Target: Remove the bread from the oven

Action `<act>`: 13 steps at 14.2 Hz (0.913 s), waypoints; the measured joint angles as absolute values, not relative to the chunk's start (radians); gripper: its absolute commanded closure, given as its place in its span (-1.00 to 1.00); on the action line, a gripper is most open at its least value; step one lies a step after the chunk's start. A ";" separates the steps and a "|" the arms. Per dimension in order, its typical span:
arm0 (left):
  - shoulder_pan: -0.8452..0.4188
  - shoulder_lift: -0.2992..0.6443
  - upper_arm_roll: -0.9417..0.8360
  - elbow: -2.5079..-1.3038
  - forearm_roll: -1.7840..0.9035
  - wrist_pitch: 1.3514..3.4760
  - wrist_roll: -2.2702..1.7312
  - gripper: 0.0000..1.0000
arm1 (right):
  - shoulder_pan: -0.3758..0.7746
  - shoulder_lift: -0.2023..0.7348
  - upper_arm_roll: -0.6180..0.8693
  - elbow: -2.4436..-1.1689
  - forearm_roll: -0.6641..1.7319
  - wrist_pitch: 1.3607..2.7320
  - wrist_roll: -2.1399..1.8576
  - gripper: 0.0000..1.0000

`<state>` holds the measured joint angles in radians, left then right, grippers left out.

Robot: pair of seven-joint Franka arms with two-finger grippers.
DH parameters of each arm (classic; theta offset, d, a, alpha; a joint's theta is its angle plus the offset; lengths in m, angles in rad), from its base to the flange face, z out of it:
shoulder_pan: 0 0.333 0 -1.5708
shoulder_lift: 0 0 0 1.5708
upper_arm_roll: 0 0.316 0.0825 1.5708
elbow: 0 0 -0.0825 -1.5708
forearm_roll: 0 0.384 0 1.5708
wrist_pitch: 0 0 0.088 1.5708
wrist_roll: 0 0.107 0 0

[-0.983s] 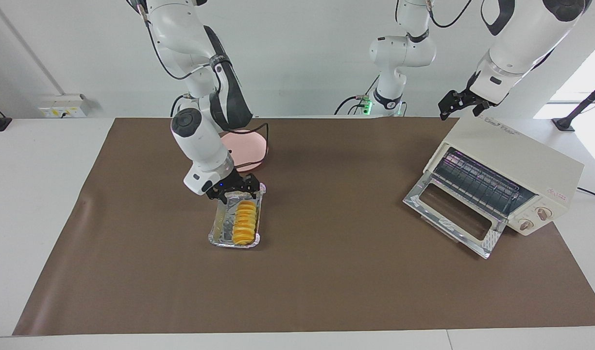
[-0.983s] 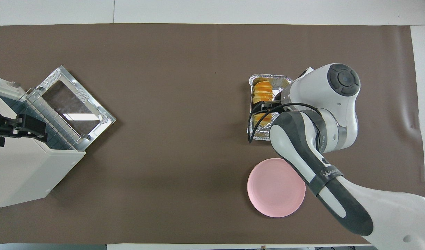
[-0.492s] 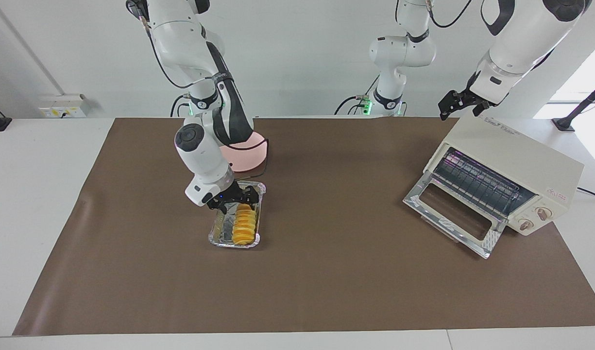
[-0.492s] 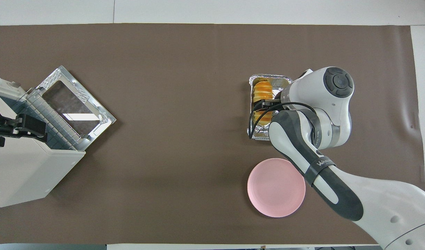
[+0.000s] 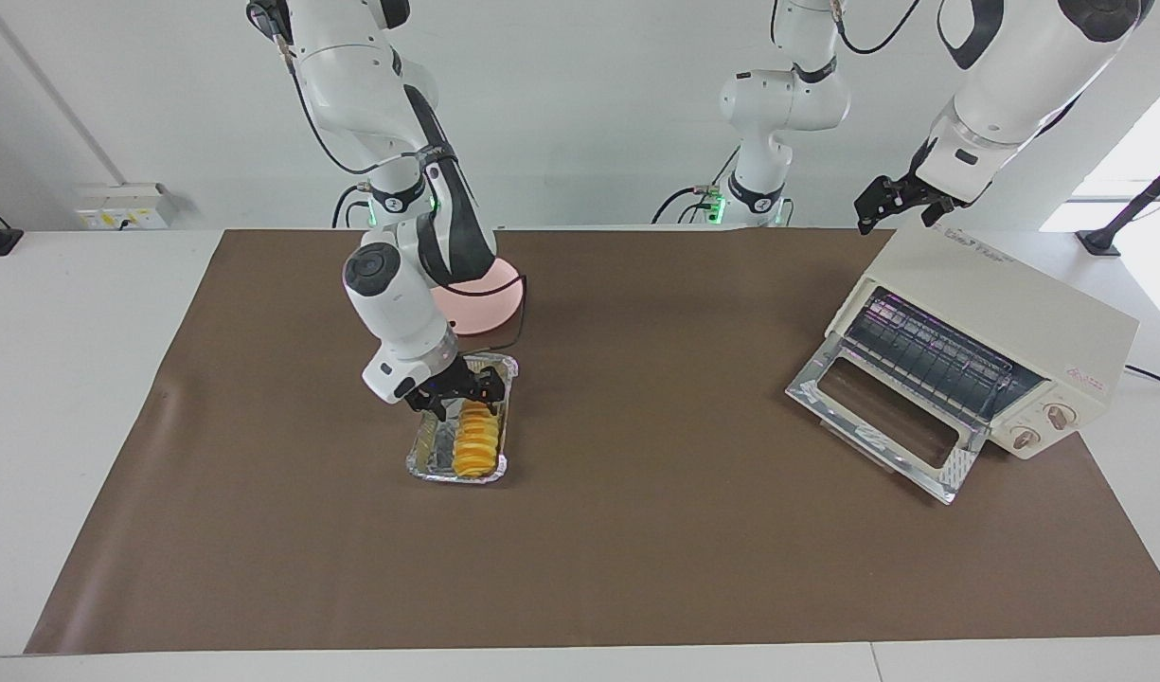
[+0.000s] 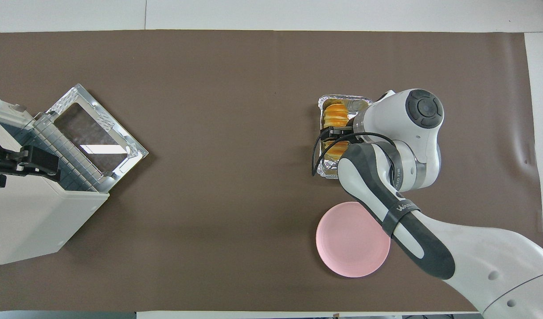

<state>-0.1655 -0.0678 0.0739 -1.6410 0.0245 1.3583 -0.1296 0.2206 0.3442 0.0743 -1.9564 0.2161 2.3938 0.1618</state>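
Note:
The bread [image 6: 336, 114] has a gap [image 6: 356, 107] beside it, so it will come loose and leave the foil tray behind, empty, when I lift the bread.
The golden ridged bread [image 5: 472, 445] lies in a crinkled foil tray [image 5: 426, 464] on the brown mat, toward the right arm's end; it also shows in the overhead view [image 6: 333, 113]. My right gripper [image 5: 458, 391] is low over the middle of the bread, fingers apart on either side of it; the overhead view shows it there too [image 6: 335, 135]. The cream oven [image 5: 1015, 303] stands at the left arm's end, its glass door [image 5: 883, 417] dropped open, wire rack bare. My left gripper [image 5: 897, 204] waits above the oven's top.
A pink plate [image 5: 490, 298] lies nearer the robots than the foil tray, partly hidden by the right arm; it shows in full in the overhead view [image 6: 351, 241]. The brown mat [image 5: 655, 530] covers the table.
My right gripper has come down a little over the bread's middle. The bread, tray and left arm have not moved.

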 measured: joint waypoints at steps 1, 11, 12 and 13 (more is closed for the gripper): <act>-0.165 -0.068 0.074 -1.641 0.024 1.358 -0.130 -1.00 | 0.222 0.346 0.076 -1.959 0.216 2.398 0.163 -0.10; -0.165 -0.068 0.074 -1.641 0.024 1.358 -0.130 -1.00 | 0.217 0.307 0.071 -1.947 0.216 2.286 0.163 1.00; -0.165 -0.068 0.074 -1.641 0.024 1.358 -0.130 -1.00 | 0.217 0.275 0.071 -1.936 0.216 2.225 0.163 1.00; -0.165 -0.068 0.074 -1.641 0.024 1.358 -0.130 -1.00 | 0.219 0.232 0.071 -1.922 0.215 2.154 0.163 1.00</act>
<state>-0.1655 -0.0678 0.0739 -1.6410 0.0245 1.3583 -0.1296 0.2187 0.2319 0.0715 -1.9225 0.2153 2.1543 0.1627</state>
